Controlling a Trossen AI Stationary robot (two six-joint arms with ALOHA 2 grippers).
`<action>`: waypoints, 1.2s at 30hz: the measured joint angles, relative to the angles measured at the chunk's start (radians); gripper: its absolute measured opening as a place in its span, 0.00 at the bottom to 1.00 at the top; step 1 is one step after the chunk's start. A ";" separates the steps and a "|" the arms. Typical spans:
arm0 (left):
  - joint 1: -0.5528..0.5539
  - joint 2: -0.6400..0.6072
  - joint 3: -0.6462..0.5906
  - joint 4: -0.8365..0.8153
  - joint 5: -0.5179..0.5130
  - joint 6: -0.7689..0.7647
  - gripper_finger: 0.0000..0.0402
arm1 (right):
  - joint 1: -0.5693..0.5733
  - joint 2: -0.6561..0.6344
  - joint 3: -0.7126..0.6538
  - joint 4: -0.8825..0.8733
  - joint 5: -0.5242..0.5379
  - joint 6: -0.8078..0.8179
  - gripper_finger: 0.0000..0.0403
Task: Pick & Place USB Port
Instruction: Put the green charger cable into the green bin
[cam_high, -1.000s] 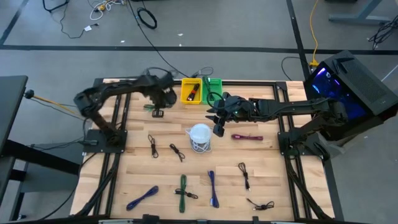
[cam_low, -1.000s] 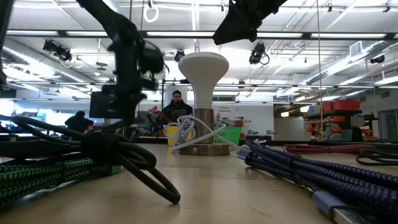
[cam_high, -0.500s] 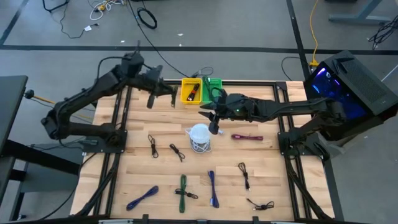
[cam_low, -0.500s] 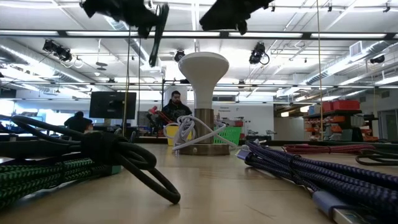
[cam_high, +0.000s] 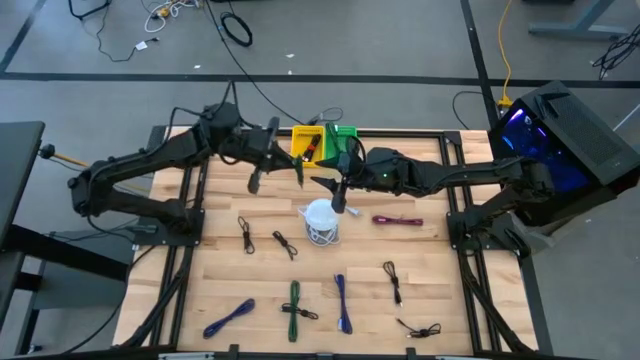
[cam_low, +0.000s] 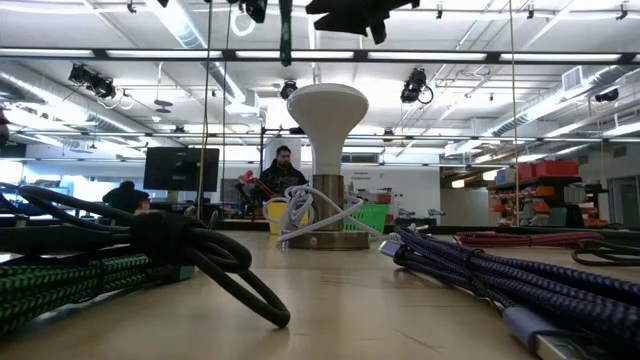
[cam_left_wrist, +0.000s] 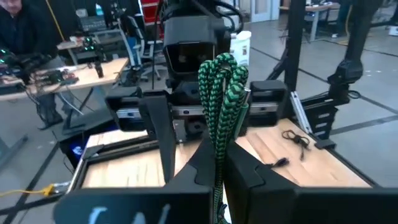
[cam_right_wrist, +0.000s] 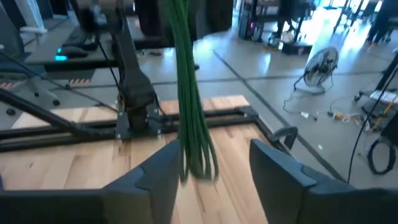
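The green bin (cam_high: 346, 131) is on the same side as my right gripper, so my right gripper should take the green cable's looped end (cam_right_wrist: 200, 163) from my left gripper and put it in the bin.
A bundled green braided cable (cam_left_wrist: 221, 93) is held in the air by my left gripper (cam_high: 292, 166), which is shut on it above the table's far middle. The cable shows as a dark upright strip in the low view (cam_low: 285, 35). Its looped free end (cam_right_wrist: 198, 163) hangs just short of the fingertips of my right gripper (cam_high: 338, 190). That gripper is open and faces the left one; its fingers have not yet reached the cable. A yellow bin (cam_high: 307, 147) and a green bin (cam_high: 345, 138) stand at the far edge. My left gripper pinches the green cable bundle (cam_left_wrist: 217, 163) between its two fingers, with several strands together. The bundle runs on past the fingertips along the fingers. It is lifted clear of the table.
A white mushroom-shaped stand (cam_high: 322, 220) wrapped in white cord stands at the table's middle, just below both grippers. Several bundled cables lie around it: purple (cam_high: 397, 220), black (cam_high: 245, 235), blue (cam_high: 343, 300) and green (cam_high: 295, 310). People sit in the room behind (cam_low: 284, 172).
My left gripper has risen from the table's far left with the green cable. It then swung toward the table's middle, carrying the cable clear of the table up to my right gripper. My right gripper has shifted slightly toward the left gripper.
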 joint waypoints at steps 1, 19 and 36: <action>-0.012 0.005 0.000 -0.002 -0.017 0.000 0.03 | 0.000 0.000 0.000 0.014 0.000 -0.003 0.50; -0.106 0.109 0.000 0.191 -0.139 -0.015 0.03 | 0.001 0.012 0.000 0.023 0.008 -0.030 0.22; -0.061 0.082 0.000 0.075 -0.211 -0.007 0.21 | -0.001 0.012 0.000 -0.039 0.019 -0.019 0.05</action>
